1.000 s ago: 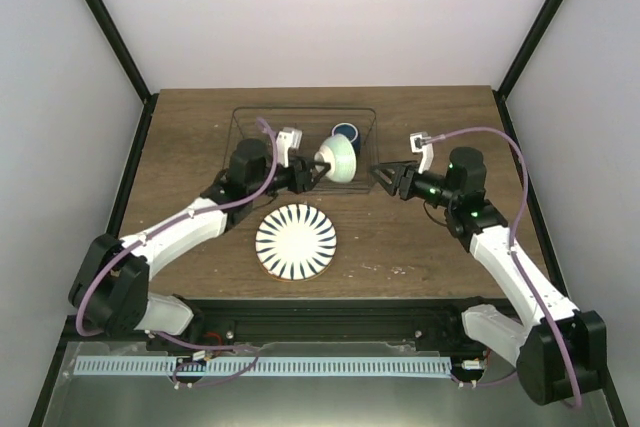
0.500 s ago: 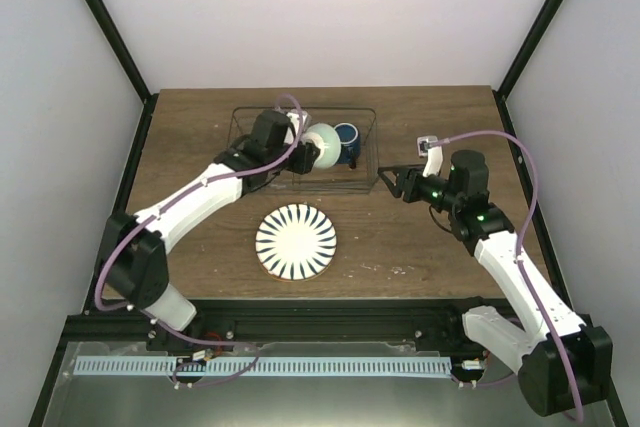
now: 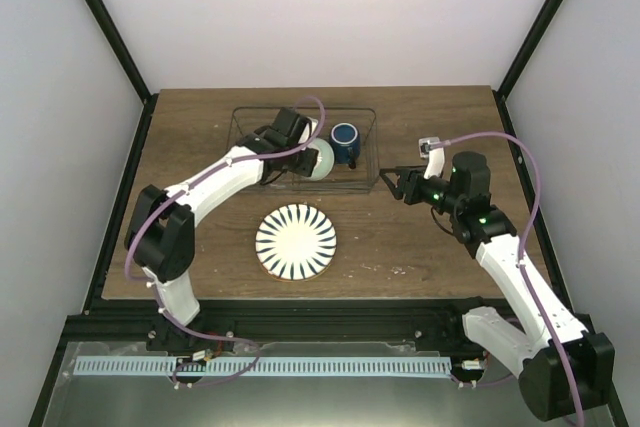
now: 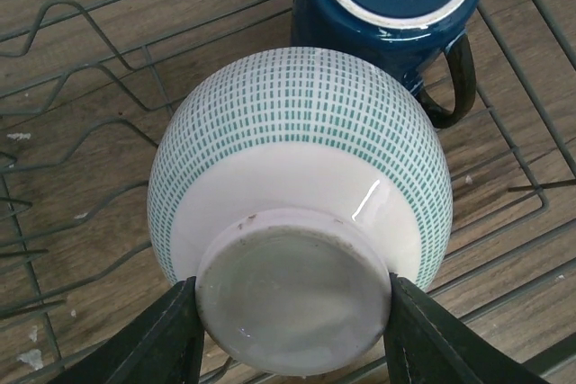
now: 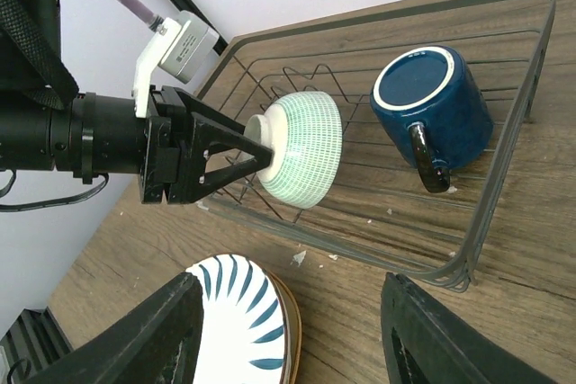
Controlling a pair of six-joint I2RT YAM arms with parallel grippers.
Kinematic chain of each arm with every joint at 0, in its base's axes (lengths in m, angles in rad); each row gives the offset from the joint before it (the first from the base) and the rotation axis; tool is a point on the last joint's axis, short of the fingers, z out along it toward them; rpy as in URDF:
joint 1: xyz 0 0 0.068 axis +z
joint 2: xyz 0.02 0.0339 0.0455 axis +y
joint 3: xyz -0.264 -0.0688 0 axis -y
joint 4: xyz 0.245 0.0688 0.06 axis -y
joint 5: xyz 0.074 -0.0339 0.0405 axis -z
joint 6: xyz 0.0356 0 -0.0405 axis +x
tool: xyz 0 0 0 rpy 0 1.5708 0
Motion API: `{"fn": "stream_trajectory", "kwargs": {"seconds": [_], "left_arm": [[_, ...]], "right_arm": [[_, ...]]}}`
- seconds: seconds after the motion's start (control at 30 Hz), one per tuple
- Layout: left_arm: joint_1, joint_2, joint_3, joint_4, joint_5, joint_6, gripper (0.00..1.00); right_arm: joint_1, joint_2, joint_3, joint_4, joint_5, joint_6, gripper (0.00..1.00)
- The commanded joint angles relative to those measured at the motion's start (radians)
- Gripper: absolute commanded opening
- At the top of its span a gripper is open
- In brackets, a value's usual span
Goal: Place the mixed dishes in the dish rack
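Observation:
The rack's bottom in front of the mug [image 3: 346, 177] is open for the bowl [image 5: 306, 150], so the robot's left gripper should go on carrying the bowl there until the bowl's rim touches the wires.
My left gripper [image 3: 303, 155] is shut on the foot ring of the small pale mint-green bowl [image 3: 319, 159], also seen in the left wrist view [image 4: 301, 195] and the right wrist view [image 5: 301, 157]. It holds the bowl on its side inside the wire dish rack [image 3: 240, 127], mouth toward the dark blue mug [image 3: 346, 139], which lies upside down in the rack [image 4: 396, 6] [image 5: 432, 101]. The striped white plate [image 3: 296, 241] lies on the table in front of the rack, on top of a yellow-orange plate [image 5: 290, 325]. My right gripper [image 3: 390, 181] is open and empty, right of the rack. The cream plate is hidden.
The rack's wire dividers [image 4: 81, 132] stand left of the bowl. The rack's right wall [image 5: 504, 168] lies between my right gripper and the mug. Small crumbs [image 5: 299, 258] lie on the wooden table [image 3: 180, 147] by the rack's front edge.
My left gripper has carried the bowl back and down into the rack, beside the mug. My right gripper has drawn back a little to the right.

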Motion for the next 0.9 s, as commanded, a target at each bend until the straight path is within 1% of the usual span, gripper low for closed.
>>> {"fn": "stream_trajectory", "kwargs": {"seconds": [0.0, 0.33, 0.6, 0.87], "left_arm": [[-0.016, 0.046, 0.081, -0.04, -0.011, 0.034, 0.07], [-0.041, 0.173, 0.212, -0.147, -0.023, 0.096, 0.07], [-0.057, 0.235, 0.282, -0.172, -0.014, 0.127, 0.08], [-0.085, 0.342, 0.409, -0.226, 0.003, 0.141, 0.11]], "right_arm": [[-0.008, -0.02, 0.013, -0.019, 0.012, -0.013, 0.56], [-0.009, -0.018, 0.007, -0.026, 0.014, -0.017, 0.56], [-0.012, -0.002, 0.006, -0.022, 0.01, -0.019, 0.56], [-0.014, 0.01, 0.008, -0.029, 0.003, -0.018, 0.56]]}}
